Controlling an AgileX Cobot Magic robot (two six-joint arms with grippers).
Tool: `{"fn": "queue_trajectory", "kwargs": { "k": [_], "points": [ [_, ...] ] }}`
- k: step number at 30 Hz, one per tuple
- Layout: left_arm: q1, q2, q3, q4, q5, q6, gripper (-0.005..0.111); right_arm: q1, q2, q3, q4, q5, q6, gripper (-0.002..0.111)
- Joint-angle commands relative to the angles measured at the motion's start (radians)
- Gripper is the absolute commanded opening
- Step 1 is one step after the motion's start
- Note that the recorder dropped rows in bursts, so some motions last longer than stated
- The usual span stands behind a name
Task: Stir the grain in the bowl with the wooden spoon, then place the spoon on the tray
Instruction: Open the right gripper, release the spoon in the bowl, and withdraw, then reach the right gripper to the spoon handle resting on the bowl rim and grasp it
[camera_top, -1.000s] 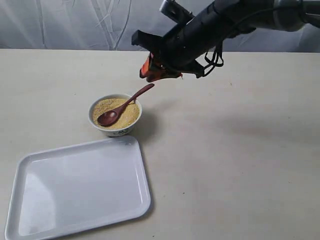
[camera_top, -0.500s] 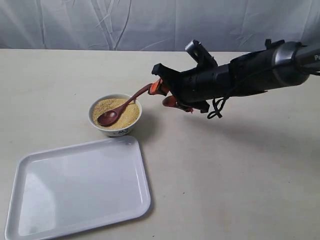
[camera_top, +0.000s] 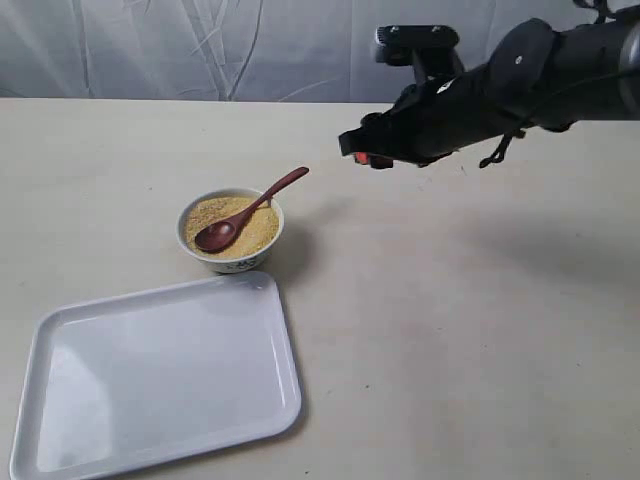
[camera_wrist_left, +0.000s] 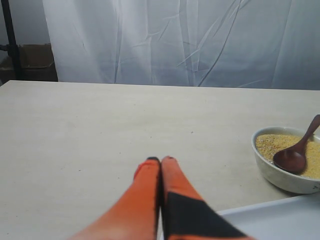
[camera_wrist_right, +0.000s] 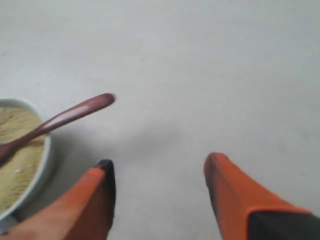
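Observation:
The wooden spoon (camera_top: 265, 201) will come out freely and the bowl will stay in place when I lift the spoon, because the scoop (camera_top: 216, 236) lies uncovered on top of the grain.
The small white bowl (camera_top: 231, 230) holds golden-yellow grain (camera_top: 252, 232). The dark wooden spoon (camera_top: 245, 212) rests in it, scoop in the grain, handle leaning over the rim up to the right. The white tray (camera_top: 160, 375) lies in front of the bowl. My right gripper (camera_top: 368, 154) hovers right of the handle tip, open and holding nothing; the right wrist view shows its fingers (camera_wrist_right: 97, 200) apart beside the spoon (camera_wrist_right: 60, 120) and bowl (camera_wrist_right: 37, 170). My left gripper (camera_wrist_left: 160, 161) is shut and empty, with the bowl (camera_wrist_left: 280, 172), spoon (camera_wrist_left: 297, 152) and tray (camera_wrist_left: 280, 220) off to its side.
A beige tabletop (camera_top: 480, 330) carries everything. A pale wrinkled curtain (camera_top: 200, 50) hangs behind it. The black right arm (camera_top: 520, 80) reaches in above the table from the right.
My right gripper was at the spoon's handle tip; it has opened clear of it, lifted and drawn back to the right. The spoon stays in the bowl.

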Motion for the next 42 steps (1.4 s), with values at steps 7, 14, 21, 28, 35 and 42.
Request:
{"fn": "queue_trajectory", "kwargs": {
  "k": [7,14,21,28,35,42],
  "points": [
    [0.005,-0.005,0.005,0.000,-0.007,0.001,0.000,-0.047,-0.005,0.036,-0.541,0.196,0.909,0.049],
    [0.005,-0.005,0.005,0.000,-0.007,0.001,0.000,0.116,-0.005,0.126,-0.272,-0.038,0.562,0.049],
    [0.005,-0.005,0.005,0.000,-0.007,0.001,0.000,0.261,-0.005,0.216,-0.317,-0.497,0.354,0.049],
    [0.005,-0.005,0.005,0.000,-0.007,0.001,0.000,0.310,-0.005,0.324,-0.300,-0.930,0.496,0.049],
    [0.005,-0.005,0.005,0.000,-0.007,0.001,0.000,0.296,0.099,0.415,-0.295,-1.181,1.051,0.049],
    [0.005,-0.005,0.005,0.000,-0.007,0.001,0.000,0.209,0.273,0.319,-0.615,-1.189,1.503,0.049]
  ]
}}
